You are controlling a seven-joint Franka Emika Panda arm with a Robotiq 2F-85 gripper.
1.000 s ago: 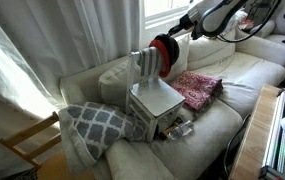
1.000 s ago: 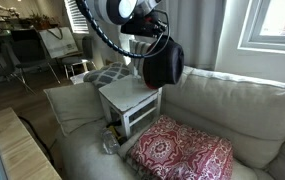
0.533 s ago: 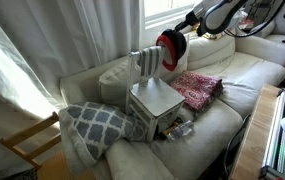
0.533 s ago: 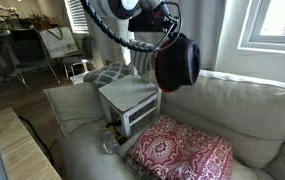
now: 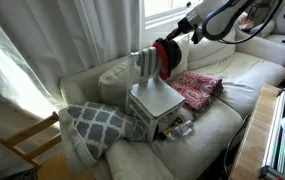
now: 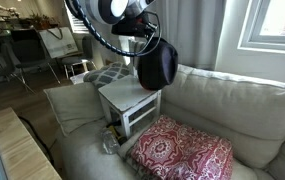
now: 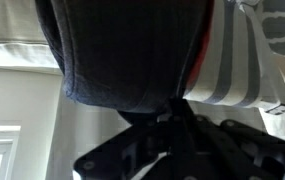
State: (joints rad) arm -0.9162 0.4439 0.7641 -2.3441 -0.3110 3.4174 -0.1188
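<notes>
The dark hat in my gripper covers part of the red hat [image 5: 162, 59]. Next, I raise the dark hat clear before I swing it over the red patterned cushion [image 6: 182, 149].
My gripper [image 5: 179, 40] is shut on a dark hat with a red lining [image 5: 165, 56] and holds it in the air, just above the far edge of a small white chair [image 5: 154, 100] that stands on the sofa. In an exterior view the hat [image 6: 157, 66] hangs below the gripper [image 6: 146, 38], over the chair seat. In the wrist view the hat [image 7: 122, 50] fills the top, gripped by the fingers [image 7: 172, 112]. A grey-and-white striped cloth [image 5: 142, 68] hangs over the chair's back right beside the hat; it also shows in the wrist view [image 7: 232, 70].
A red patterned cushion [image 6: 182, 152] lies on the cream sofa [image 6: 232, 105] beside the chair. A grey-and-white lattice cushion [image 5: 94, 125] lies on the other side. Small items lie on the sofa by the chair's legs [image 5: 177, 127]. Curtains [image 5: 42, 40] and a window are behind.
The hat swung out away from the chair half a second ago and has now come back toward the chair and the striped cloth, slightly lower. The grip has held.
</notes>
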